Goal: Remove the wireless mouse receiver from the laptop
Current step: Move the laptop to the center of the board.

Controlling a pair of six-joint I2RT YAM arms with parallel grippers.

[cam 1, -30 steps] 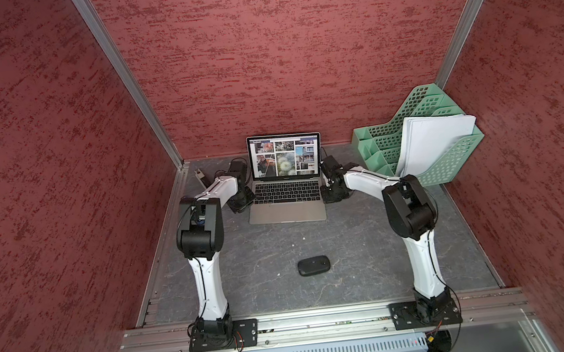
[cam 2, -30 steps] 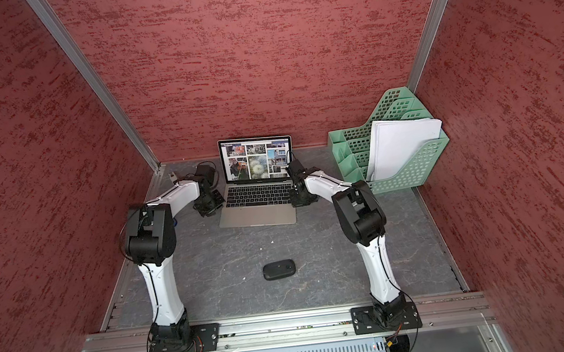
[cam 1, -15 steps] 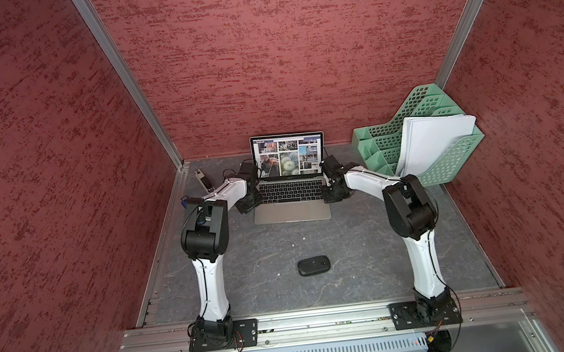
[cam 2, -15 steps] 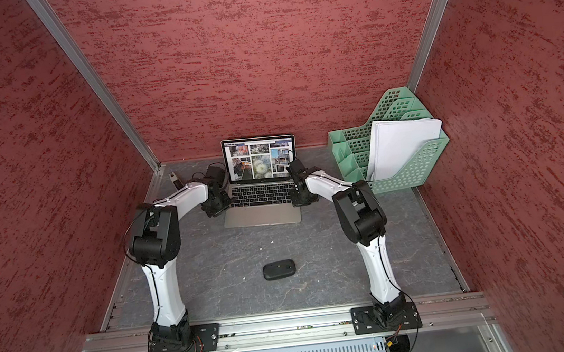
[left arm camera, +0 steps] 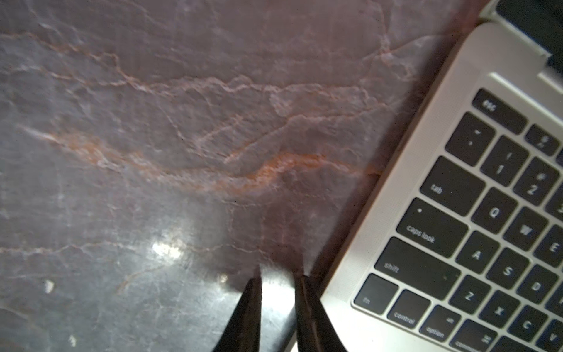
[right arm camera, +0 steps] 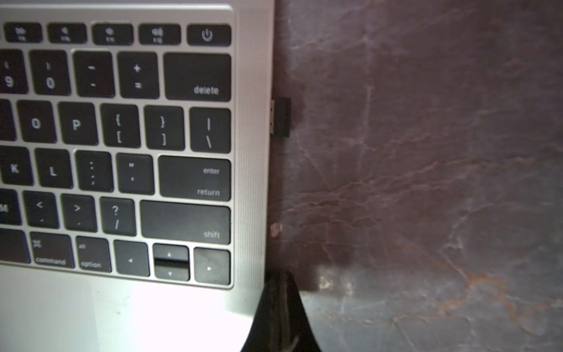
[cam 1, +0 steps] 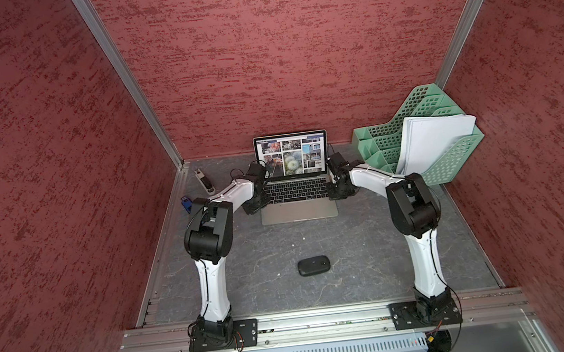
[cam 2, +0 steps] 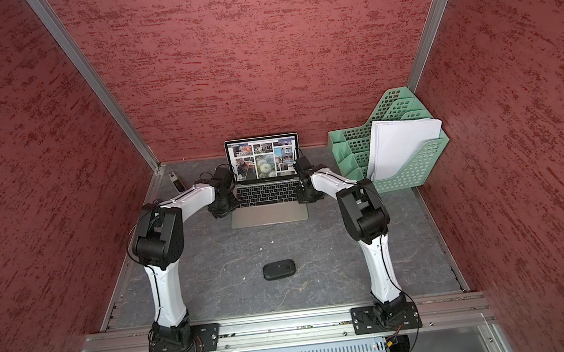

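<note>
I should move back, open and turn to get my fingers on both sides of the dark stub (right arm camera: 282, 117), because my right gripper is closed along the laptop's edge (right arm camera: 267, 246), short of the receiver.
The silver-grey laptop (cam 1: 299, 211) (cam 2: 269, 216) stands open at the back of the table, its screen showing photos. The wireless mouse receiver (right arm camera: 281, 117), a tiny dark stub, sticks out of the laptop's right edge (right arm camera: 253, 152) level with the backslash key. My right gripper (right arm camera: 278, 275) (cam 1: 337, 194) is shut and empty, tips on the table against that edge, a few keys nearer the front than the receiver. My left gripper (left arm camera: 280, 274) (cam 1: 255, 207) stands by the laptop's left edge (left arm camera: 393, 243), open a narrow gap with only bare table between its fingers.
A black oval mouse (cam 1: 313, 265) (cam 2: 279, 269) lies mid-table nearer the front. A green mesh file rack (cam 1: 452, 164) holding white paper fills the back right. A small dark stapler-like object (cam 1: 204, 182) and a blue object (cam 1: 187, 204) lie by the left wall.
My left gripper has moved right, up to the laptop's left edge, and the laptop has slid slightly right. The right gripper stays shut at the right edge.
</note>
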